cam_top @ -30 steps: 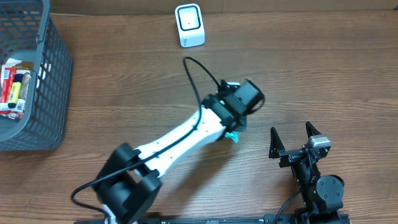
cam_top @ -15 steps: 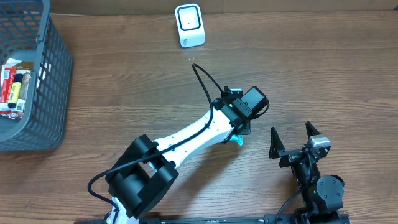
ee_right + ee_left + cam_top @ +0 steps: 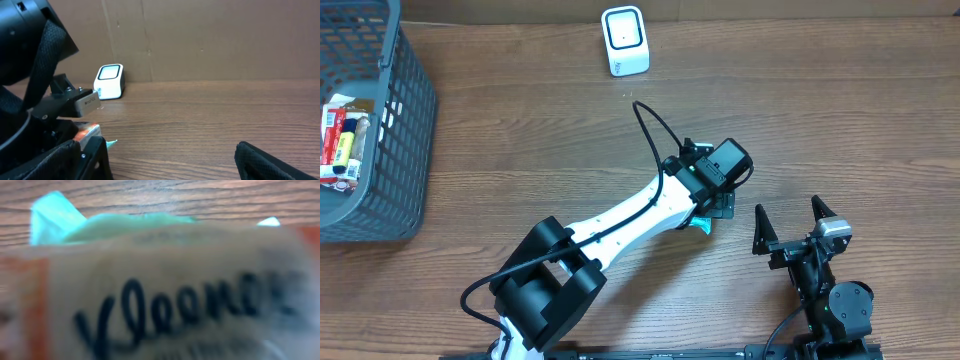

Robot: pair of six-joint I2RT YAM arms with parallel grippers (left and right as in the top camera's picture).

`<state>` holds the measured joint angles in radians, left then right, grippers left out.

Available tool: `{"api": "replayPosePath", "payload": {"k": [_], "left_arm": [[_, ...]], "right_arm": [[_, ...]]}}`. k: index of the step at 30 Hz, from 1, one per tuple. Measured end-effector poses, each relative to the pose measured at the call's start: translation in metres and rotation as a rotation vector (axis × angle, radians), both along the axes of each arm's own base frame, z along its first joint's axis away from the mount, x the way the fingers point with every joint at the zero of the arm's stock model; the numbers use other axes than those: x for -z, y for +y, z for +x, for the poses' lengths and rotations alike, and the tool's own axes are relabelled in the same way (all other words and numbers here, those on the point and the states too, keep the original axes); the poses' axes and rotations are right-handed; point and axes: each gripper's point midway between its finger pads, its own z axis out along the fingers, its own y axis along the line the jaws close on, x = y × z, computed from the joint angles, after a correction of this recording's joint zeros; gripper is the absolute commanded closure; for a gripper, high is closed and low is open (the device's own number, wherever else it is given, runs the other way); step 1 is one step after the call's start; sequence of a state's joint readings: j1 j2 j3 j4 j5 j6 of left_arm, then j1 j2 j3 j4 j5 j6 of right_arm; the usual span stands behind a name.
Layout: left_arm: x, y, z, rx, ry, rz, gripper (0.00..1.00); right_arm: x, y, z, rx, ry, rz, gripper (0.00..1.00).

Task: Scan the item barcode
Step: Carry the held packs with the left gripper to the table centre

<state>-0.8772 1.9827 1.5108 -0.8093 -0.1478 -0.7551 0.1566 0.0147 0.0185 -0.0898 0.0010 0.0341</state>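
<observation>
I should back my left gripper up, lift the Kleenex pack [image 3: 175, 295] off and put it on clear wood before scanning, because the Kleenex pack is lying over the teal packet [image 3: 125, 227].
The item is a Kleenex tissue pack [image 3: 165, 295] with orange ends and a teal flap; it fills the left wrist view, blurred and very close. From overhead only its teal corner [image 3: 701, 224] pokes out below my left gripper [image 3: 712, 208], which hangs right over it with its fingers spread, open. In the right wrist view the pack's orange end [image 3: 89, 131] lies low on the wood under that gripper. No barcode shows. The white scanner [image 3: 624, 40] stands at the table's far edge, also seen as the white scanner [image 3: 110, 81]. My right gripper [image 3: 788, 208] is open and empty near the front edge.
A grey mesh basket [image 3: 410, 120] holding several packaged goods [image 3: 340, 130] stands at the left edge. Bare wooden tabletop lies between the pack and the scanner. A brown cardboard wall [image 3: 210, 40] backs the table.
My left arm has drawn slightly back and to the right. Its fingers have spread apart over the tissue pack. The right arm has not moved.
</observation>
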Motion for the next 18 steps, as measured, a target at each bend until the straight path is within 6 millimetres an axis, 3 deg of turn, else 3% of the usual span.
{"api": "replayPosePath", "payload": {"k": [3, 11, 18], "left_arm": [[-0.02, 0.0, 0.004, 0.013, -0.017, 0.02, 0.0], [-0.099, -0.003, 0.018, 0.006, -0.119, -0.017, 0.0], [-0.1, 0.006, 0.011, 0.015, -0.094, 0.017, 0.0]], "right_arm": [[0.0, 0.0, 0.0, 0.0, 0.0, 0.0, 0.0], [0.0, 0.0, 0.0, 0.0, 0.0, 0.0, 0.0], [0.0, 0.0, 0.0, 0.0, 0.0, 0.0, 0.0]]}}
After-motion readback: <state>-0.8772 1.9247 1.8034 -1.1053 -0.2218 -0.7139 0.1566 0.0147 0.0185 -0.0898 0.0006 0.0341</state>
